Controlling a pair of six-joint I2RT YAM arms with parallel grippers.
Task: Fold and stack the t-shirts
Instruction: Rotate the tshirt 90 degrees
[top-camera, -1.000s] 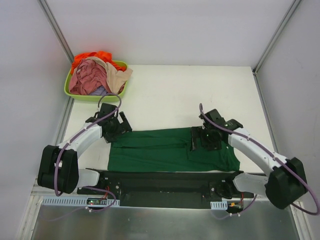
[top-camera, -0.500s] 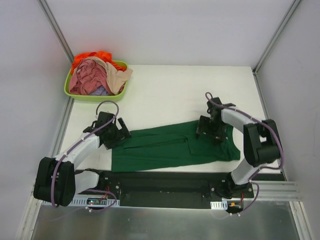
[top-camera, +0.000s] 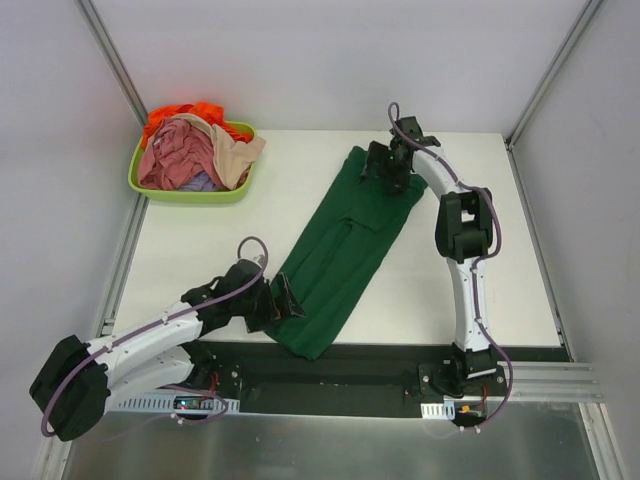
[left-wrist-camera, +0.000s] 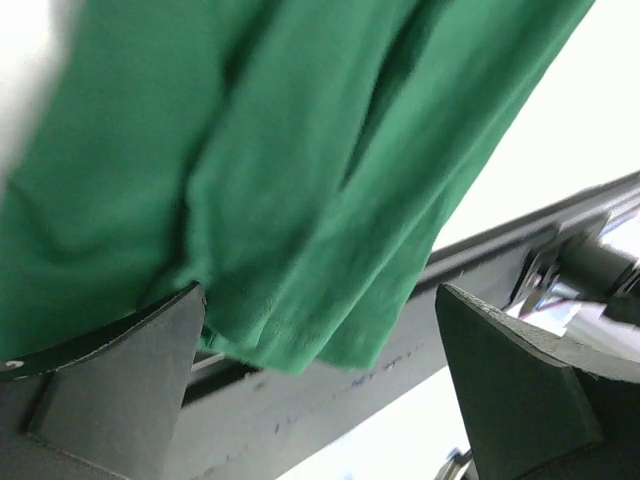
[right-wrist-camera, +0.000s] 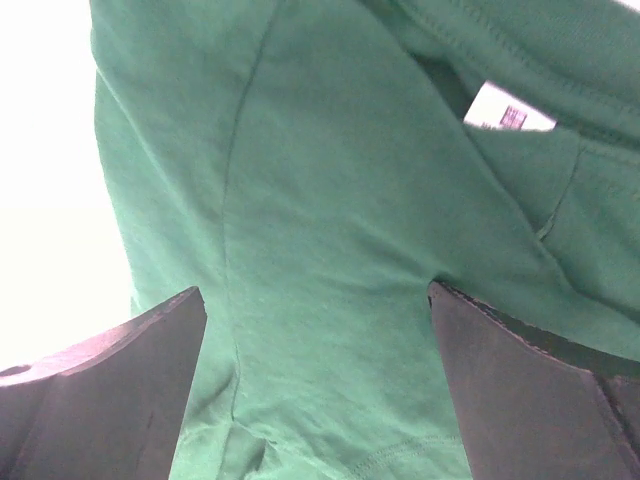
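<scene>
My grippers should pull the dark green t-shirt straighter before my right gripper takes the hem corner, because the t-shirt slants with its hem over the black rail.
The dark green t-shirt lies folded narrow and slanted across the table, from the near edge to the far middle. My left gripper is at its near end; in the left wrist view its jaws stand wide apart with the green hem hanging over the black front rail. My right gripper is at the shirt's far end; its jaws are wide apart over green cloth near the white neck label. Pink, orange, beige and lavender shirts sit piled in the tub.
The lime-green tub stands at the far left corner. A black rail runs along the table's near edge. Metal frame posts rise at the far left and far right, with white walls around.
The green shirt has swung from lying crosswise near the front to a diagonal. My right gripper moved far back with one end; my left gripper moved toward the near edge with the other.
</scene>
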